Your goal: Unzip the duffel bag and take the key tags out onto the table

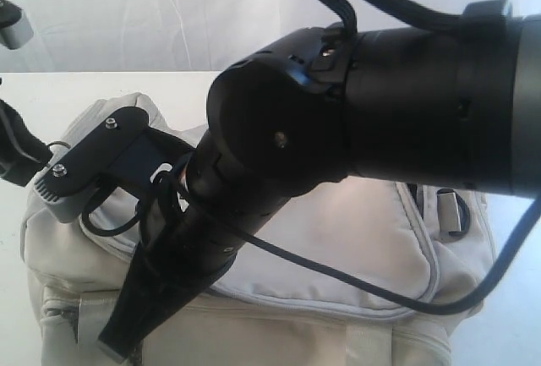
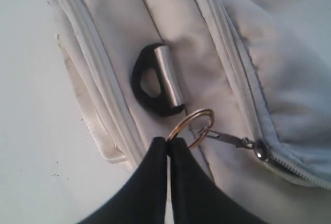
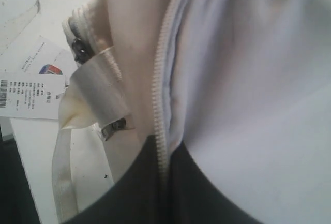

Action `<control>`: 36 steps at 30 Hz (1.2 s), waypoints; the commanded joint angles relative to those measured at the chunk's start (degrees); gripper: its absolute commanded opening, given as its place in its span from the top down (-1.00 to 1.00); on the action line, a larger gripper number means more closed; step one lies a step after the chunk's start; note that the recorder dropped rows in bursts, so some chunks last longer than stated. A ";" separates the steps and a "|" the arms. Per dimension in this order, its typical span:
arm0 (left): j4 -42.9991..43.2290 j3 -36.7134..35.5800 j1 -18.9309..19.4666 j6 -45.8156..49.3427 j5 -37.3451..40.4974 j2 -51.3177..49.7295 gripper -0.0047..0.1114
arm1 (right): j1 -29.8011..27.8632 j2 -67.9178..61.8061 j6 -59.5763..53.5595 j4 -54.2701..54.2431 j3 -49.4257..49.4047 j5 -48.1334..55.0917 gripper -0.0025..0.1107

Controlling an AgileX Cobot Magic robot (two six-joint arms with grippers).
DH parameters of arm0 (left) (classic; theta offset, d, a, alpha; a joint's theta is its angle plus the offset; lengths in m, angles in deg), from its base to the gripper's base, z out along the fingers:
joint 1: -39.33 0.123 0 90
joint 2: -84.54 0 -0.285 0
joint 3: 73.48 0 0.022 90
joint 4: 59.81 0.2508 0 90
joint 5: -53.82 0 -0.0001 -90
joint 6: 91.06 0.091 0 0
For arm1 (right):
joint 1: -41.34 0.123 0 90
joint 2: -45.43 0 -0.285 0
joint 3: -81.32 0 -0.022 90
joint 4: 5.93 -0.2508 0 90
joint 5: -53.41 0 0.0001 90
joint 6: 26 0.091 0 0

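The zipper pull [image 2: 223,137] points across the teeth toward the black D-ring, so I should swing my left gripper back above the slider and pull along the zipper's line [image 2: 221,38].
The beige duffel bag [image 1: 338,248] lies on the white table [image 1: 76,87]. My left gripper [image 2: 168,140] is shut on a metal ring [image 2: 199,118] that hangs from the zipper pull [image 2: 258,149]. A black D-ring [image 2: 150,81] sits just beyond it on the bag's end. My right gripper [image 3: 164,144] is shut on the bag's fabric along its zipper teeth [image 3: 159,89]. In the exterior view the right arm [image 1: 355,112] crosses in front of the bag and its gripper [image 1: 122,341] reaches down at the bag's near left. The key tags are out of view.
Paper labels [image 3: 31,87] lie on the table [image 3: 20,6] beside the bag, next to a webbing handle [image 3: 64,172]. A black cable [image 1: 355,286] on the right arm hangs in front of the bag. White cloth [image 1: 169,11] hangs behind the table.
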 commanded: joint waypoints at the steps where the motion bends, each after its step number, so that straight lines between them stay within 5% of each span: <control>1: 0.72 4.10 0.25 -0.11 -1.53 -2.88 0.92 | 0.19 0.15 0.36 0.06 -0.06 4.02 0.96; 15: -0.86 12.53 4.61 2.27 -1.11 -11.46 0.92 | 0.19 0.15 0.36 0.06 -0.06 5.26 0.96; 23: -13.87 13.39 4.61 13.76 16.42 -11.19 0.92 | 0.19 0.15 0.36 0.62 0.05 3.54 0.94; 31: -14.14 13.39 4.61 14.79 24.46 -9.96 0.92 | 0.19 0.73 0.24 0.95 4.65 3.13 0.22; 36: -14.36 13.39 4.61 14.79 23.77 -7.70 0.92 | 0.23 1.20 -0.35 0.67 5.71 -2.62 0.14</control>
